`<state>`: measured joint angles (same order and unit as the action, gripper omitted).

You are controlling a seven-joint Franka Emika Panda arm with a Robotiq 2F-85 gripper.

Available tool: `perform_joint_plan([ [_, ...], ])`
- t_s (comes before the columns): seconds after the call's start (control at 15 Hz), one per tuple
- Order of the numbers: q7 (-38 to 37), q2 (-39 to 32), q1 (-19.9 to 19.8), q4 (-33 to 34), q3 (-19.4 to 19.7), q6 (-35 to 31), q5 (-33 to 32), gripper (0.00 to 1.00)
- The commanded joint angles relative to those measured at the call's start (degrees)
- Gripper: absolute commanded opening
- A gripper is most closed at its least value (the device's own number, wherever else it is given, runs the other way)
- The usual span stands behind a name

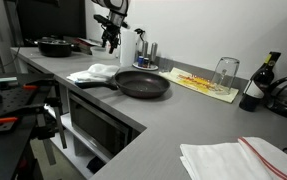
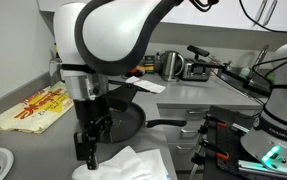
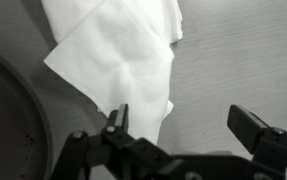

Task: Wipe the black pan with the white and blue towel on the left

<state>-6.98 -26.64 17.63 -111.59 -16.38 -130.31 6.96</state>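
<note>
My open gripper is going down toward the towel (image 2: pixel 129 165), and the white towel's near end (image 3: pixel 143 106) is clear of the black pan. It should go on down and close once cloth is between its fingers.
The black pan (image 1: pixel 143 84) lies on the grey counter, handle pointing toward the white towel (image 1: pixel 95 72) crumpled beside it. Both also show in an exterior view, the pan (image 2: pixel 131 120) behind the arm and the towel (image 2: pixel 133 165) at the front edge. My gripper (image 1: pixel 108 38) hangs open and empty above the towel. In the wrist view the towel (image 3: pixel 123 50) fills the upper middle, one corner reaching under a finger of the gripper (image 3: pixel 183 122). The pan's rim (image 3: pixel 8 110) curves at the left. A strip of blue shows at the towel's lower edge.
A second dark pan (image 1: pixel 53 45) sits at the far end of the counter. A yellow mat (image 1: pixel 205 84) with an upturned glass (image 1: pixel 225 72) lies beyond the pan. A red-striped white towel (image 1: pixel 238 160) lies at the near corner. Bottles (image 1: pixel 143 52) stand behind.
</note>
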Motion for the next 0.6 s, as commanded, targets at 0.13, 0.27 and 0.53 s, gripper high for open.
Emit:
perform_joint_plan([
  [0.13,-3.17,-5.61,4.00,1.73,2.65,-4.79,-3.49,1.00],
  [0.27,-4.71,-7.34,5.96,1.70,4.39,-5.95,-6.78,1.00],
  [0.53,-8.26,-9.75,9.23,2.20,6.84,-6.27,-12.78,1.00],
])
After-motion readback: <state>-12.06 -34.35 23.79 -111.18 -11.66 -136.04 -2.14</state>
